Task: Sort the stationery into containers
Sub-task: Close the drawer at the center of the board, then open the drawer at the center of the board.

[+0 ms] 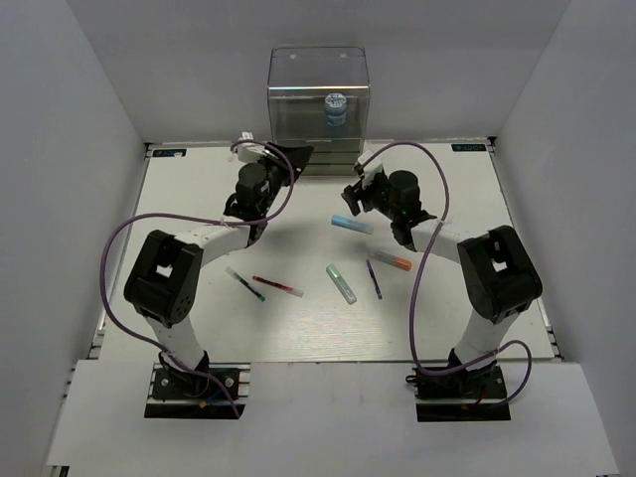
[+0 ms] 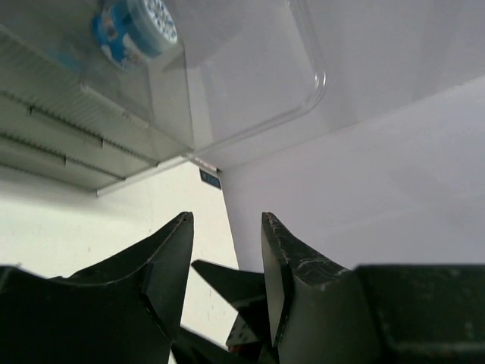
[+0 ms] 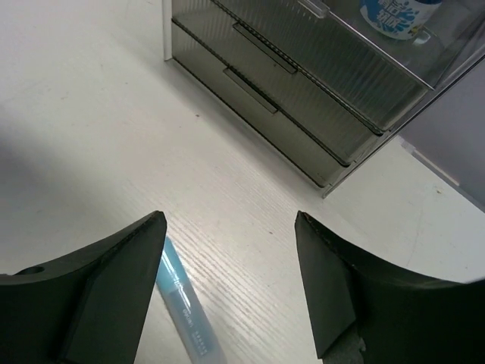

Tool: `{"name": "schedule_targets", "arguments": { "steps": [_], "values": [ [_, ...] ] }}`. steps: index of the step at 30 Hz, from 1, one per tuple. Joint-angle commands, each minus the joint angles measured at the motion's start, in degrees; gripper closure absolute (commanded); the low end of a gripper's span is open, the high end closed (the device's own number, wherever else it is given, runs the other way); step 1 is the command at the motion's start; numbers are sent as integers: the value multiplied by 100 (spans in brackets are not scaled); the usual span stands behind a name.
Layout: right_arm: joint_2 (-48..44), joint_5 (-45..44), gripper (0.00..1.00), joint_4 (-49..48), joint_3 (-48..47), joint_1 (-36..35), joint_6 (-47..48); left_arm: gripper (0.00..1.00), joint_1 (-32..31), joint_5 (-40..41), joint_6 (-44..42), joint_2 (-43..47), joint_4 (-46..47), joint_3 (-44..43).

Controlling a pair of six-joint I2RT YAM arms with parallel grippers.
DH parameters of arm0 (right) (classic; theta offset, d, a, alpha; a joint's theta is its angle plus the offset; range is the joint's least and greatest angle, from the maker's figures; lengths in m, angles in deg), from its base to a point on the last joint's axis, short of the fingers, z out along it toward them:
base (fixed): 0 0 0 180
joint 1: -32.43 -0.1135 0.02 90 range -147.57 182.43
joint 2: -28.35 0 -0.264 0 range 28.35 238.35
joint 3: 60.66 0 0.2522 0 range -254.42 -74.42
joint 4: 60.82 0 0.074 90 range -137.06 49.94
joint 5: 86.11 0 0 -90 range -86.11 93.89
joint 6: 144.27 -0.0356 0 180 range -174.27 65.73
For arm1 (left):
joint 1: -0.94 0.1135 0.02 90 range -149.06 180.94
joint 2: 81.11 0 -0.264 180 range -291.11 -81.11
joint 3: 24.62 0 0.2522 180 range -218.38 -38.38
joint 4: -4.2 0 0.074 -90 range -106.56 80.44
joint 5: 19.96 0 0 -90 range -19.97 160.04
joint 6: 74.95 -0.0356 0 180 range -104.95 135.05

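The cabinet's drawers (image 1: 336,159) are closed and near my right gripper. Next, my right gripper moves back while my left gripper pulls a drawer (image 3: 265,49) open, before I take the light blue pen.
The clear cabinet (image 1: 318,84) stands at the table's far edge with the blue-white lidded tub (image 1: 335,107) on its top level. My left gripper (image 1: 290,157) is open and empty beside the cabinet's left front corner; its wrist view shows the tub (image 2: 136,26) through the clear wall (image 2: 250,76). My right gripper (image 1: 355,192) is open and empty above the light blue pen (image 1: 352,225), in front of the cabinet. In the right wrist view the light blue pen (image 3: 186,303) lies by the left finger, with the drawers (image 3: 303,98) shut.
An orange-capped pen (image 1: 390,261), a dark thin pen (image 1: 374,279), a green-white marker (image 1: 341,283), a red pen (image 1: 278,286) and a green-tipped pen (image 1: 244,284) lie on the white table mid-way. White walls enclose the table on three sides.
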Motion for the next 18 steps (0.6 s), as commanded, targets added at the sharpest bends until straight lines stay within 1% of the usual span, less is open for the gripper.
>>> {"name": "schedule_targets", "arguments": {
  "steps": [1,3,4,5,7,8,9,10,11,12,13,14,15,16,17,18],
  "values": [
    [-368,229,26,-171,155,60,-30,48,-54,-120,43,582,-46,358],
    [-483,220,36,56,147,78,-109,44,-54,-60,43,643,-187,464],
    [-527,203,42,110,147,104,-135,44,-54,-59,156,644,-266,465],
    [-545,159,60,215,103,165,-318,43,-54,-7,209,644,-336,517],
    [-545,27,85,812,-177,218,-477,37,-54,-6,297,452,-390,517],
    [-493,18,100,1275,-413,314,-652,35,-54,-58,446,346,-390,448],
    [-422,105,100,1732,-677,359,-715,35,15,-137,552,223,-459,325],
    [-387,254,100,1928,-784,394,-811,33,68,-216,640,83,-460,263],
    [-317,499,98,2270,-933,534,-873,32,69,-217,710,-206,-373,202],
    [-247,649,74,2708,-1091,587,-874,32,69,-217,780,-348,-372,18],
    [-237,973,58,2791,-1136,701,-865,31,69,-278,781,-497,-372,-114],
    [-237,1054,46,2966,-1171,737,-865,31,69,-279,781,-647,-372,-255],
    [-289,1142,40,3080,-1189,763,-865,31,69,-331,851,-953,-459,-543],
    [-299,1282,40,3099,-1172,842,-856,35,69,-331,851,-1104,-460,-651],
    [-333,1301,43,3099,-1093,869,-830,40,69,-331,930,-1236,-460,-834],
    [-430,1327,53,3082,-997,930,-804,46,69,-279,991,-1481,-390,-906]
  ]
}}
